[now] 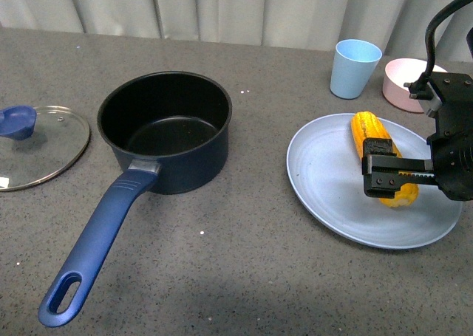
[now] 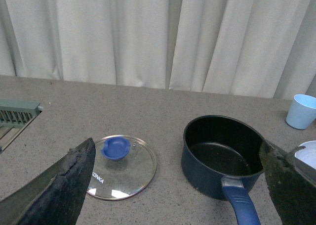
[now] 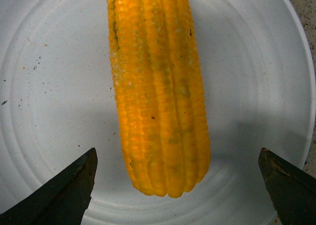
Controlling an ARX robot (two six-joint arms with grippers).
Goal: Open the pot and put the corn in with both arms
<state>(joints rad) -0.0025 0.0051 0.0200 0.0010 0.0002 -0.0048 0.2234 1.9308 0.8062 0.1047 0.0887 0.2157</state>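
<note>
My gripper will lower the yellow-orange corn (image 3: 159,94) into the pot. The pot's wide opening (image 2: 223,145) leads to a deep side, so the corn should lie across inside, below the pot's rim.
The dark navy pot (image 1: 165,131) stands open at the table's middle left, its long blue handle (image 1: 96,238) pointing to the near left. Its glass lid (image 1: 37,145) with the blue knob lies flat on the table at the far left. The yellow-orange corn (image 1: 373,145) lies on a light blue plate (image 1: 332,196) at the right. My right gripper (image 1: 389,175) is open and hovers just above the corn's near end; the right wrist view shows the corn (image 3: 157,91) between the spread fingers (image 3: 64,195). My left gripper (image 2: 177,195) is open and empty, out of the front view, looking at the pot (image 2: 222,156) and lid (image 2: 121,166).
A light blue cup (image 1: 355,68) and a pink bowl (image 1: 406,83) stand behind the plate at the back right. A grey curtain hangs behind the table. A grey-green rack (image 2: 17,113) shows at the table's left edge in the left wrist view.
</note>
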